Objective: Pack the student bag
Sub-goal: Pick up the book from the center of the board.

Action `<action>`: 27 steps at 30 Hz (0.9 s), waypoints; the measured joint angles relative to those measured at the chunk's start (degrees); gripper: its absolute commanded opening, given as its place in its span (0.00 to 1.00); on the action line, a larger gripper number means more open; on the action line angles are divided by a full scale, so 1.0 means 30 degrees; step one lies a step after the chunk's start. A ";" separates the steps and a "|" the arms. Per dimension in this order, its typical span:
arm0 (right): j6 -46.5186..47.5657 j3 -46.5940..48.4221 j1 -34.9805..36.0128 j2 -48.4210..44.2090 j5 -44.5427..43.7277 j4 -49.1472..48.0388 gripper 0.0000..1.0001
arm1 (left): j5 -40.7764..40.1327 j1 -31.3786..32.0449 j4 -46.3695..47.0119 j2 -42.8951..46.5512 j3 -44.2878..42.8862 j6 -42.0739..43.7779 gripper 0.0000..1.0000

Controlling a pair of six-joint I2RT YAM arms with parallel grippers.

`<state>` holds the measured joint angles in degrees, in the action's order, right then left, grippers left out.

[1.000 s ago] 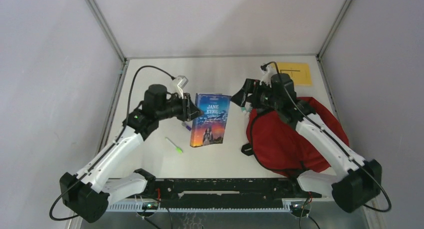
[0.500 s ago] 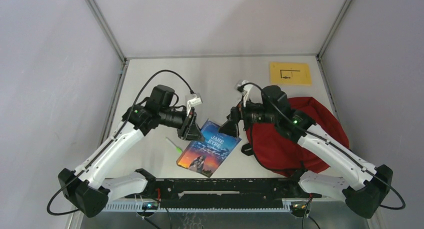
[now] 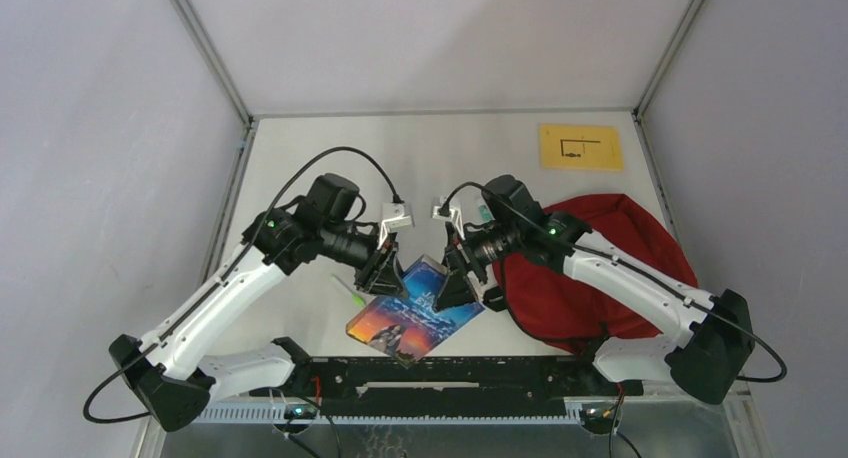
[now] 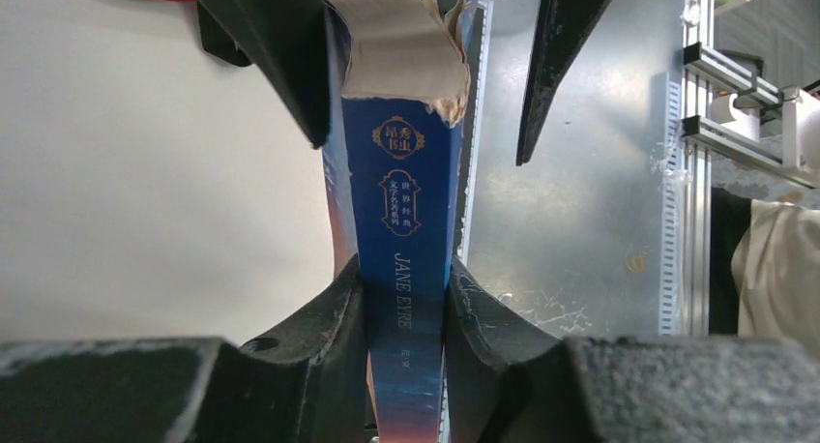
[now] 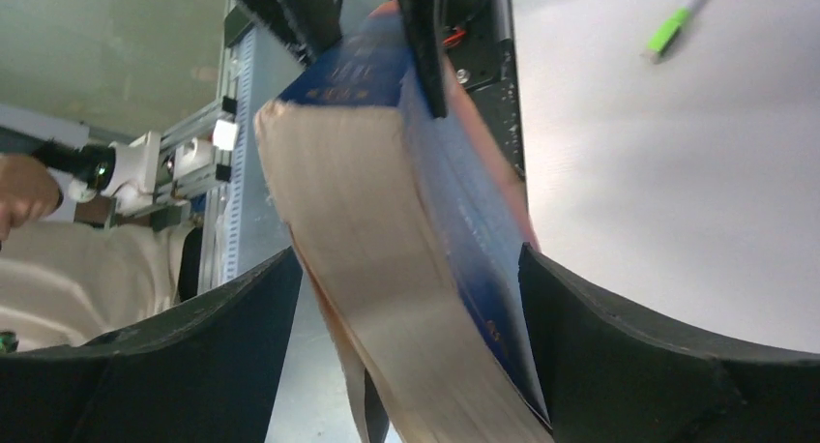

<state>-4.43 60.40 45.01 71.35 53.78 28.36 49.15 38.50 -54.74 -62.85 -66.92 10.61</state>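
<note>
The book is held by its spine [image 4: 401, 230] in my left gripper, so my right gripper should take the book's top end and my left gripper should take the book's orange bottom end [image 3: 377, 342] before I pack it.
The student bag [image 3: 600, 268], a red backpack with black trim, lies at the right of the table. A "Jane Eyre" paperback [image 3: 415, 313] is held tilted above the table's near edge. My left gripper [image 3: 392, 276] is shut on the book's spine [image 4: 401, 201], its jaws pressed on both covers in the left wrist view [image 4: 403, 279]. My right gripper [image 3: 452, 283] is open and straddles the book's opposite end [image 5: 416, 240]. In the right wrist view [image 5: 404, 259] a gap shows between the left jaw and the pages.
A green pen [image 3: 350, 293] lies on the table left of the book and also shows in the right wrist view [image 5: 672, 32]. A yellow card [image 3: 580, 146] lies at the back right. The metal rail [image 3: 440, 373] runs below the book.
The book has come from the table's middle toward the near edge and turned. Both arms swung toward me, and my right gripper has moved from beside the book's top right corner to straddle the book's end.
</note>
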 measured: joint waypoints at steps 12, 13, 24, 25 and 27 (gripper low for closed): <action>0.0117 -0.0750 -0.0313 -0.0714 0.1872 -0.0721 0.00 | -0.0401 0.0153 -0.0248 0.0095 -0.0648 -0.0044 0.15; 0.0007 -0.0801 -0.0328 -0.0787 0.1705 -0.0809 0.00 | -0.0539 0.0153 -0.0211 0.0095 -0.0670 -0.0080 0.31; -0.7439 -0.4481 -0.6098 -0.6273 -0.2463 -0.3752 0.00 | -0.6113 -0.3956 0.5013 0.4065 -0.1013 -0.4852 1.00; -0.8429 -0.4932 -0.6768 -0.6572 -0.2637 -0.4517 0.00 | -0.6564 -0.4255 0.5763 0.4707 -0.0743 -0.5311 1.00; -1.0389 -0.5719 -0.7788 -0.6703 -0.2798 -0.6266 0.00 | -0.7745 -0.4546 0.8204 0.6331 0.0758 -0.6455 1.00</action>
<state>-35.59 43.24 21.65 51.24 45.39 9.56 25.91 24.86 -30.13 -43.86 -64.64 -8.75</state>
